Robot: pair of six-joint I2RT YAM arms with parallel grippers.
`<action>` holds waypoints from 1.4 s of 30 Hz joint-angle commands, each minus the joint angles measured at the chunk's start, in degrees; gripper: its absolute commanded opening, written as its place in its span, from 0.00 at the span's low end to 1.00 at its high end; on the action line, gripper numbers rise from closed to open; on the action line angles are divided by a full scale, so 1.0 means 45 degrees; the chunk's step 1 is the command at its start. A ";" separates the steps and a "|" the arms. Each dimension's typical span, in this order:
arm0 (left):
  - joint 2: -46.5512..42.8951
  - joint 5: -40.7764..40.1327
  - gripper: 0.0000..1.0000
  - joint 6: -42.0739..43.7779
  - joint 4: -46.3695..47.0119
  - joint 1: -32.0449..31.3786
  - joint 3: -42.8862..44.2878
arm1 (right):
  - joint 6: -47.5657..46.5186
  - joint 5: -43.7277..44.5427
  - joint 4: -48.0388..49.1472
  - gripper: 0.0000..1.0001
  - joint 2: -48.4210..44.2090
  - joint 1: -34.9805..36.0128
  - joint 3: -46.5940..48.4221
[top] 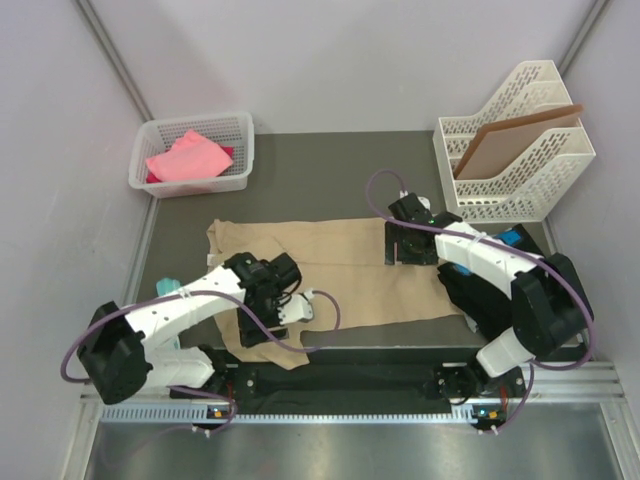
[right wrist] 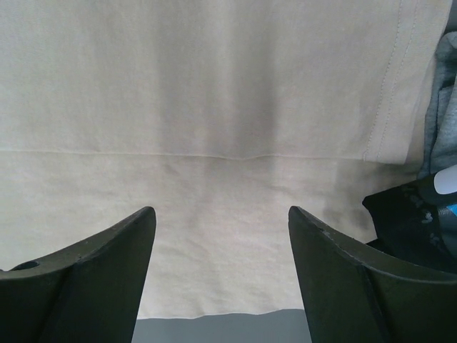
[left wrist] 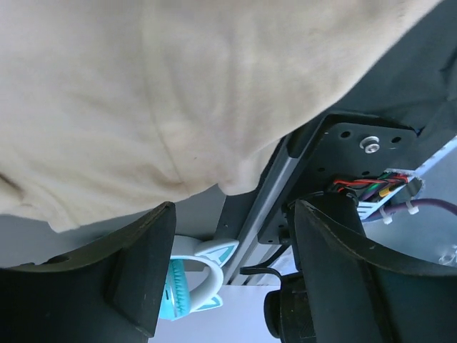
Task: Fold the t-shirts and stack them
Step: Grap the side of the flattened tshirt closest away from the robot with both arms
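My left gripper should keep lowering until its fingers reach the loose cloth (left wrist: 227,161), then close. Its open fingers are still above the tan t-shirt's near sleeve (top: 290,354).
A large tan t-shirt (top: 350,275) lies spread flat across the middle of the table. My left gripper (top: 265,318) hovers over its near-left part, by the table's front edge. In the left wrist view that gripper (left wrist: 234,211) is open and holds nothing, with the tan cloth (left wrist: 143,93) beyond it. My right gripper (top: 408,248) hangs over the shirt's right part. It too is open (right wrist: 221,211), above the cloth (right wrist: 214,107), which shows a straight fold line. A pink t-shirt (top: 188,156) lies in a white basket (top: 243,128). Dark and blue t-shirts (top: 512,238) lie under my right arm.
A white file rack (top: 520,150) holding a brown board (top: 505,138) stands at the back right. A small teal round object (left wrist: 186,279) sits by the table's left edge near my left arm's base. Blue-grey and black cloth (right wrist: 443,107) borders the tan shirt's right edge.
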 commanded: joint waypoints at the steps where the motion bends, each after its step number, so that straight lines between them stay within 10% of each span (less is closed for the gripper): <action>1: 0.0320 0.0004 0.72 -0.0270 -0.0091 -0.1230 -0.0490 | 0.0291 0.0281 -0.0148 0.76 -0.0666 0.0059 0.0340; 21: 0.2096 -0.1382 0.65 -0.0953 0.1921 -0.2991 -0.0902 | 0.0330 0.0301 -0.0421 0.69 -0.0842 -0.0312 0.0437; 32: 0.2840 -0.1579 0.00 -0.1227 0.2234 -0.3187 -0.0961 | 0.0252 0.0242 -0.0441 0.63 -0.1115 -0.0507 0.0339; 42: 0.0927 -0.3803 0.00 0.0625 0.2369 -0.0856 -0.0067 | -0.0002 0.0320 -0.0734 0.57 -0.1467 -0.0566 0.0301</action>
